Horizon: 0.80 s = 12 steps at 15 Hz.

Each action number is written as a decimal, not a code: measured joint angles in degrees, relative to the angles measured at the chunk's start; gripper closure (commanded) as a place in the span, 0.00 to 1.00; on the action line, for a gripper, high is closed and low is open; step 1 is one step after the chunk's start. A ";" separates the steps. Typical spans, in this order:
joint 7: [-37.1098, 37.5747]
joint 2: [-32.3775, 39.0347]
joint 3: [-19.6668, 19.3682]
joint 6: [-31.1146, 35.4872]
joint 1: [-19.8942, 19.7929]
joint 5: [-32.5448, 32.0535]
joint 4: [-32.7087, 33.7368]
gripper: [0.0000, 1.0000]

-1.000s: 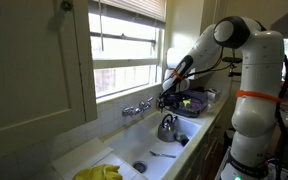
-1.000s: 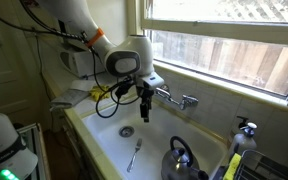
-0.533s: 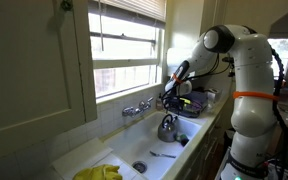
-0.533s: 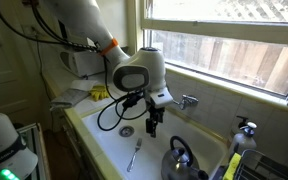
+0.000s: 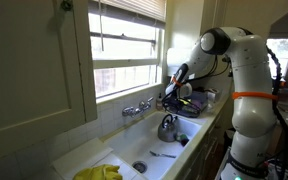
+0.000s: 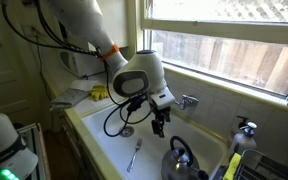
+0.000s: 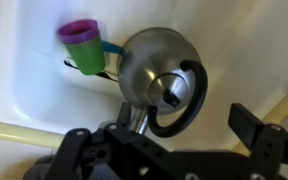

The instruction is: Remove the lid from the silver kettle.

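Observation:
The kettle's black arched handle point(image 7: 200, 88) goes across above the lid's dark knob. My gripper should tilt low and go through the opening under the handle to reach the knob point(image 7: 171, 98).
The silver kettle point(image 5: 167, 128) stands in the white sink point(image 5: 134, 150); it also shows in the exterior view point(image 6: 182, 161) and the wrist view point(image 7: 149, 62). It has a black arched handle point(image 7: 191, 103). The small silver lid point(image 7: 162, 84) with a dark knob sits on the kettle's top. My gripper point(image 7: 159, 135) is open and empty, hanging above the kettle with a finger at each side of the wrist view. It shows in both exterior views point(image 5: 167, 100) point(image 6: 160, 126), a little above and beside the kettle.
A purple and green cup point(image 7: 84, 45) lies next to the kettle. A fork point(image 6: 134, 155) lies on the sink floor near the drain point(image 6: 127, 131). Chrome faucet taps point(image 6: 185, 100) stand at the back wall. A yellow rubber glove point(image 5: 99, 173) sits on the counter.
My gripper has moved across the sink toward the kettle and now hangs closer over it. The kettle and lid have not moved.

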 measured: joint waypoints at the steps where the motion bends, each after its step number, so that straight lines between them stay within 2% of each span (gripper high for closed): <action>1: -0.88 1.00 0.03 4.83 0.01 0.66 -0.30 0.00; 3: -4.04 2.82 2.48 14.20 -1.65 4.07 -1.72 0.00; 6: -6.70 5.53 13.83 24.28 -11.09 4.70 -4.65 0.00; 9: -7.23 9.15 20.71 29.55 -19.38 0.59 -5.73 0.00; 12: -7.26 11.68 22.87 31.15 -23.67 -1.61 -5.34 0.00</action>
